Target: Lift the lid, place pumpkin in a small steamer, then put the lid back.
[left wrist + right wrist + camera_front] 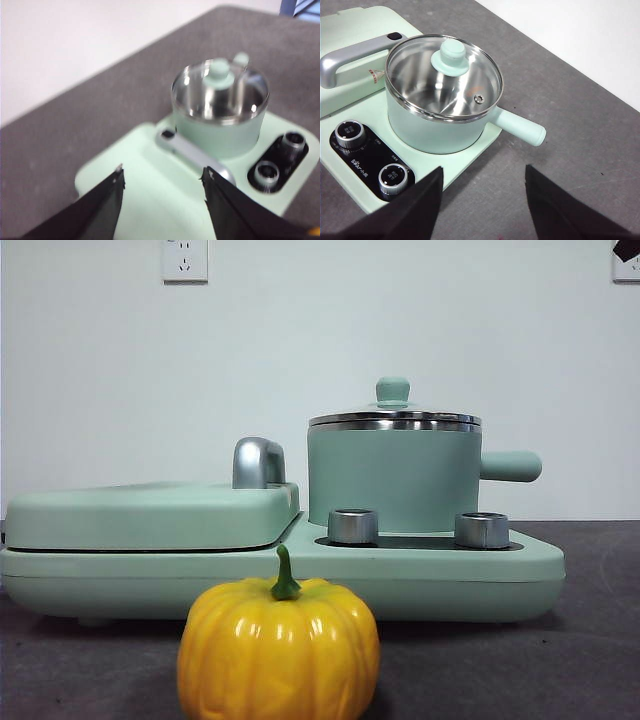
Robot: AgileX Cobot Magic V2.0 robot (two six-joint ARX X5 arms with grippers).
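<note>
Only shiny steel can be seen through the glass lid (201, 96). I should expect the small steamer (393, 480) to be empty when I raise the glass lid.
The glass lid (394, 418) with its mint-green knob sits on the small steamer (392, 480), a mint-green pot with a side handle pointing right. The lid (445, 75) and steamer (435, 127) show in the right wrist view, and blurred in the left wrist view, lid (219, 90) on steamer (220, 135). The yellow-orange pumpkin (278, 650) with a green stem stands on the table in front of the appliance. My left gripper (162, 182) is open above the griddle cover. My right gripper (484, 177) is open above the table beside the steamer. Both are empty.
The steamer stands on a wide mint-green appliance base (430, 575) with two silver knobs (353, 525). A flat mint-green griddle cover (150, 515) with a silver handle (258, 462) takes up its left half. A dark grey table (590, 640) and white wall lie around.
</note>
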